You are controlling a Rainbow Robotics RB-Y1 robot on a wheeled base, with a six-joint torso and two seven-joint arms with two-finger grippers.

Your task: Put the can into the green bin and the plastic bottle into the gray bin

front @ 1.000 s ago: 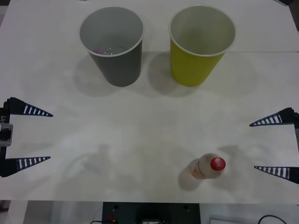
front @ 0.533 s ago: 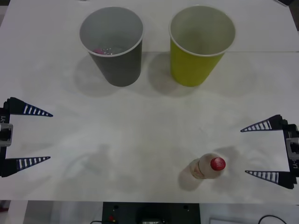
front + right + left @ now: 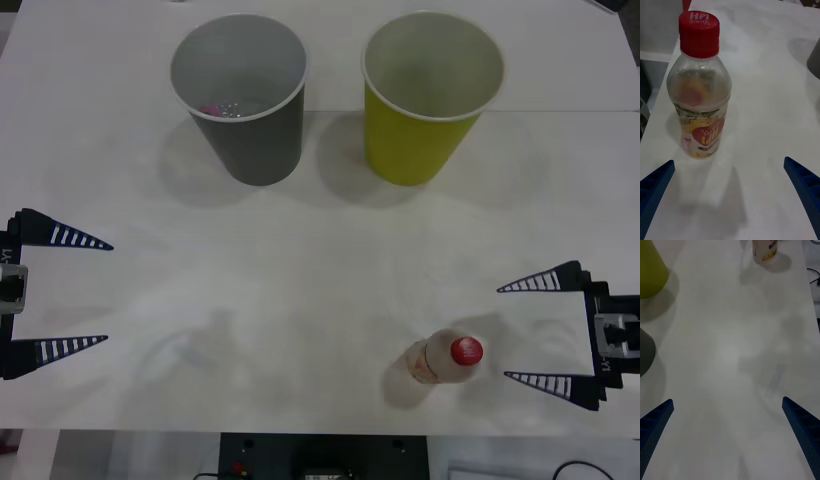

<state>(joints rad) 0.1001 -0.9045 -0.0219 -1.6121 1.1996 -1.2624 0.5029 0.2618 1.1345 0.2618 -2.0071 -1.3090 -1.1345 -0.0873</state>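
I should expect another plastic bottle with a cap to be lying in the gray bin [image 3: 250, 140] already, because a pink spot and silvery glints [image 3: 220, 109] show inside the bin.
The plastic bottle [image 3: 445, 360] stands upright near the table's front edge, right of centre, clear with a red cap and a pale label [image 3: 703, 137]. My right gripper [image 3: 503, 333] is open just to its right, fingers pointing at it and apart from it; in the right wrist view the right gripper [image 3: 729, 161] has the bottle ahead and off to one side. The gray bin [image 3: 240, 95] and the green bin [image 3: 430, 95] stand upright at the back. A small pink and silvery thing [image 3: 220, 108] lies in the gray bin; I cannot tell whether it is the can. My left gripper [image 3: 108, 293] waits open at the left edge.
The white table [image 3: 300, 280] lies bare between the bins and the bottle. The left wrist view shows the green bin [image 3: 649, 270], the gray bin [image 3: 645, 352] and the bottle's base [image 3: 765, 251] far across the table. The bottle stands close to the table's front edge [image 3: 320, 432].
My right gripper has moved left along the table and a little toward the front edge, closing in on the bottle. The left arm, the bins and the bottle have stayed still.
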